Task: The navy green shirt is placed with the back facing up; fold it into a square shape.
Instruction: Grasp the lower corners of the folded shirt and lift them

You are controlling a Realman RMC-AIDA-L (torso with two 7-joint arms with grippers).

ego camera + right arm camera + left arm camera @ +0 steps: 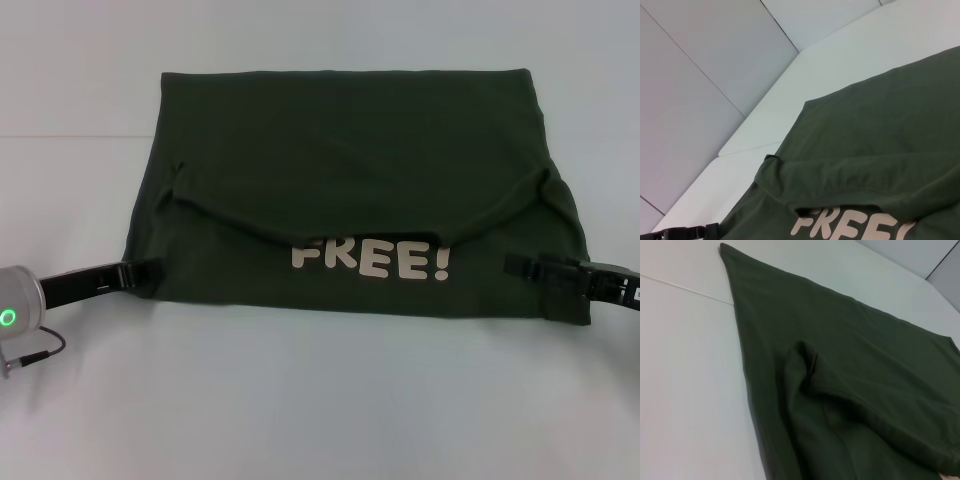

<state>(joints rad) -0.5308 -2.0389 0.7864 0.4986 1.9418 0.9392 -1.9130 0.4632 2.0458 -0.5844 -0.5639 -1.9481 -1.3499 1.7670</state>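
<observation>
Next, I back my right gripper off and take the shirt's side edge (582,247) before both grippers pull the shirt closer, because my right gripper reaches past that edge, over the shirt's flat cloth (514,289).
The navy green shirt (350,140) lies spread on the white table (320,400). A plain top layer ends in a sagging curved edge that covers the tops of the pale letters "FREE!" (372,260) on the near layer. My left gripper (148,270) rests low at the shirt's near left edge. At the near right corner my right gripper (518,265) lies over the cloth. The left wrist view shows plain cloth (850,365) with a puckered fold. In the right wrist view I see the shirt (880,125), its letters (840,225) and the left gripper (690,232) far off.
White table surface (320,400) runs in front of the shirt and on both sides. A seam in the tabletop (685,287) passes by the shirt's far left corner. Grey wall panels (700,75) stand beyond the table's edge.
</observation>
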